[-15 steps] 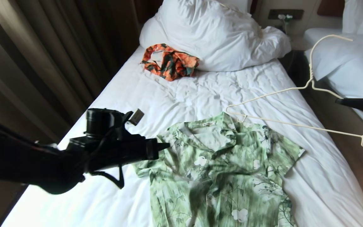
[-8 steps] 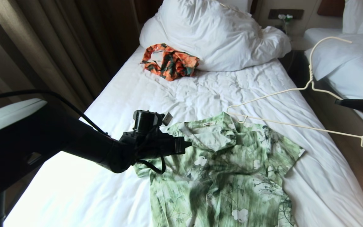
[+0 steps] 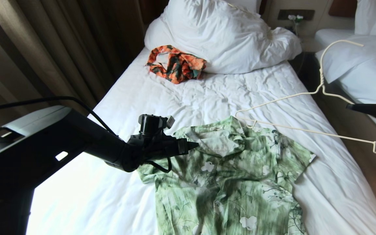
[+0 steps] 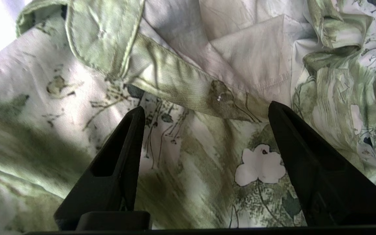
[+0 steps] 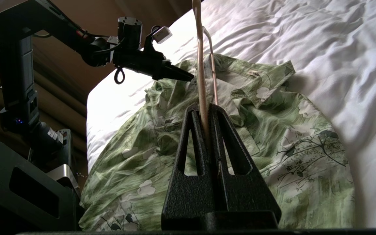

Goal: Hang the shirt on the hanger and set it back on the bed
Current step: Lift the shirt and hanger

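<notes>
The shirt's front edge will peel away from the shirt's back and open for the hanger when the robot lifts, because the shirt's neckline gapes over pale inner cloth.
The light green shirt lies flat and face up on the bed, collar toward the pillow. My left gripper hovers low over the shirt's shoulder beside the collar. In the left wrist view this left gripper is open, with printed fabric below the fingers and nothing between them. My right gripper at the bed's right side is shut on the cream wire hanger. It holds the hanger in the air, one end over the collar. The right wrist view shows the right gripper pinching the hanger.
A crumpled orange-and-green garment rests against the big white pillow. Brown curtains hang along the left side. A second white bed stands to the right across a narrow floor gap.
My left arm has reached forward and to the right, from beside the shirt's sleeve to over its shoulder near the collar, and its jaws have opened. The right gripper and hanger have hardly moved.
</notes>
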{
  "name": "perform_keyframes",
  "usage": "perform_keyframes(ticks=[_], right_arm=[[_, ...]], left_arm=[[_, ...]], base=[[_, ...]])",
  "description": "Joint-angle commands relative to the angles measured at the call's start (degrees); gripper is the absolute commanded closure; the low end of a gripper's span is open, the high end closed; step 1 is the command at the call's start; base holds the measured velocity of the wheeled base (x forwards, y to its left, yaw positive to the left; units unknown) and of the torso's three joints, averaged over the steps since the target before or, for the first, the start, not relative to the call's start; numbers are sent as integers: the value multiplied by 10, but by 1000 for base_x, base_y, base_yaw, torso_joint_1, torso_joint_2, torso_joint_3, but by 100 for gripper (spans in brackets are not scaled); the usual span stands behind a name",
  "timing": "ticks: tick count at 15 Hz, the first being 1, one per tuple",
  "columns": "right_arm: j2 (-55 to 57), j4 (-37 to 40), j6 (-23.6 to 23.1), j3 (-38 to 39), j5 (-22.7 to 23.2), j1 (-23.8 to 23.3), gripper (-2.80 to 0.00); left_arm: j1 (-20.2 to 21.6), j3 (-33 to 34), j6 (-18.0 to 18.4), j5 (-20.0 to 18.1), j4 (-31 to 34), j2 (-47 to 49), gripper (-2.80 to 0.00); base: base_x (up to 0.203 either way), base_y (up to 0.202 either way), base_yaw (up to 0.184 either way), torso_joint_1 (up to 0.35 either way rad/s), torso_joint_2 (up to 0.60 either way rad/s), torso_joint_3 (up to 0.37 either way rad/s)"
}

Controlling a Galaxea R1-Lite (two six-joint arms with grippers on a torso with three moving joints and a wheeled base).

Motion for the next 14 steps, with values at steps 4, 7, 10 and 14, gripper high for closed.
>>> perform_keyframes(ticks=[4, 7, 10, 14], right_arm=[[1, -2, 0, 1, 5, 10, 0], [-1, -2, 0, 0, 5, 15, 0], [-2, -2, 0, 0, 5, 15, 0], [-4, -4, 0, -2, 5, 15, 0]], left_arm=[[13, -33, -2, -2, -4, 31, -280], [12, -67, -7, -3, -3, 46, -280], [-4, -89, -27, -1, 1, 49, -280], [-10, -135, -32, 10, 2, 90, -280]], base=[[0, 0, 0, 0, 0, 0], [0, 0, 0, 0, 0, 0], [0, 0, 0, 0, 0, 0], [0, 0, 0, 0, 0, 0]])
